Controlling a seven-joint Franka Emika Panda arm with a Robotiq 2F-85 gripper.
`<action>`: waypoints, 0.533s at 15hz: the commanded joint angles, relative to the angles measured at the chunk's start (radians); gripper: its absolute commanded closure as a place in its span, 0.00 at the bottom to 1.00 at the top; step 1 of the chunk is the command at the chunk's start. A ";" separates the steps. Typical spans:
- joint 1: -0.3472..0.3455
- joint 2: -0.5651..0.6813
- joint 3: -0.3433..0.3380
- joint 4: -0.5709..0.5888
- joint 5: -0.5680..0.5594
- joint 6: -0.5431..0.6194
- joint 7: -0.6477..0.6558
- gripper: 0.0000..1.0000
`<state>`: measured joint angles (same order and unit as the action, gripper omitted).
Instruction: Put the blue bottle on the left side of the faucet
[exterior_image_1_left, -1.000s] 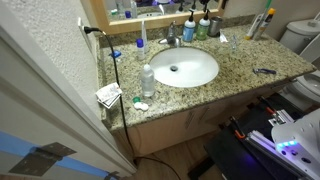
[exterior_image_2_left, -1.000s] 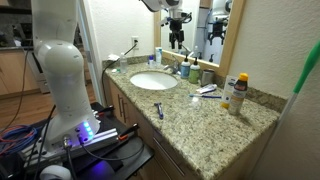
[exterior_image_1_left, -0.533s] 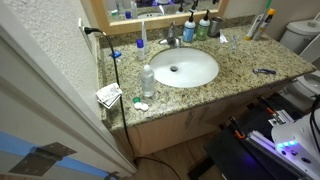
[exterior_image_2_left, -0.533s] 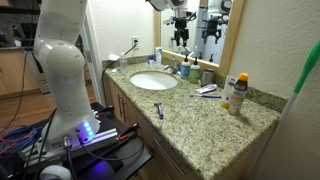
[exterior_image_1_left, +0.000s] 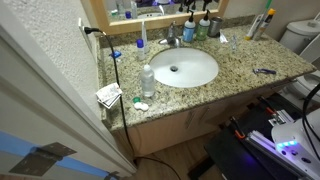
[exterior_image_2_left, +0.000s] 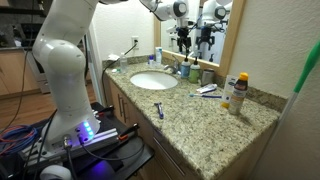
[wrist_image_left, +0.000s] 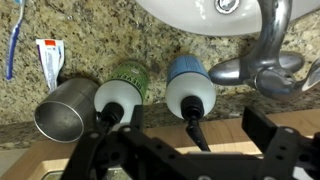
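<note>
I should go on lowering my gripper, because the blue bottle's dark nozzle (wrist_image_left: 195, 128) is halfway between my open fingers. Once they are on either side of the dark pump head, I should close them.
The blue bottle (wrist_image_left: 187, 72) stands upright at the back of the counter, against the mirror ledge, with a white pump collar and a dark nozzle. A green bottle (wrist_image_left: 128, 78) stands close beside it, on the side away from the faucet. The chrome faucet (wrist_image_left: 265, 50) is on its other side, behind the white basin (wrist_image_left: 190, 12). My gripper (wrist_image_left: 190, 150) is open and empty, hovering above the blue bottle with one finger on each side of it. In the second exterior view the gripper (exterior_image_2_left: 182, 38) hangs over the blue bottle (exterior_image_2_left: 185, 68) (exterior_image_1_left: 189, 31).
A metal cup (wrist_image_left: 63, 108), a toothpaste tube (wrist_image_left: 47, 60) and a toothbrush (wrist_image_left: 15, 40) lie beyond the green bottle. A clear bottle (exterior_image_1_left: 148, 80) stands near the counter's front. A spray can (exterior_image_2_left: 238, 93) and a razor (exterior_image_2_left: 158, 110) sit further along. The mirror is right behind the bottles.
The gripper has moved sideways and lower towards the bottles behind the basin. The bottles and faucet have not moved.
</note>
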<state>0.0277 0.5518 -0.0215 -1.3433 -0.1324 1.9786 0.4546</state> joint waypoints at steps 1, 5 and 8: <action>0.029 0.113 -0.044 0.143 0.001 -0.021 0.026 0.00; 0.034 0.108 -0.054 0.120 0.013 -0.007 0.025 0.00; 0.041 0.126 -0.065 0.115 0.000 0.001 0.034 0.00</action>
<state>0.0514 0.6675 -0.0607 -1.2169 -0.1328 1.9741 0.4877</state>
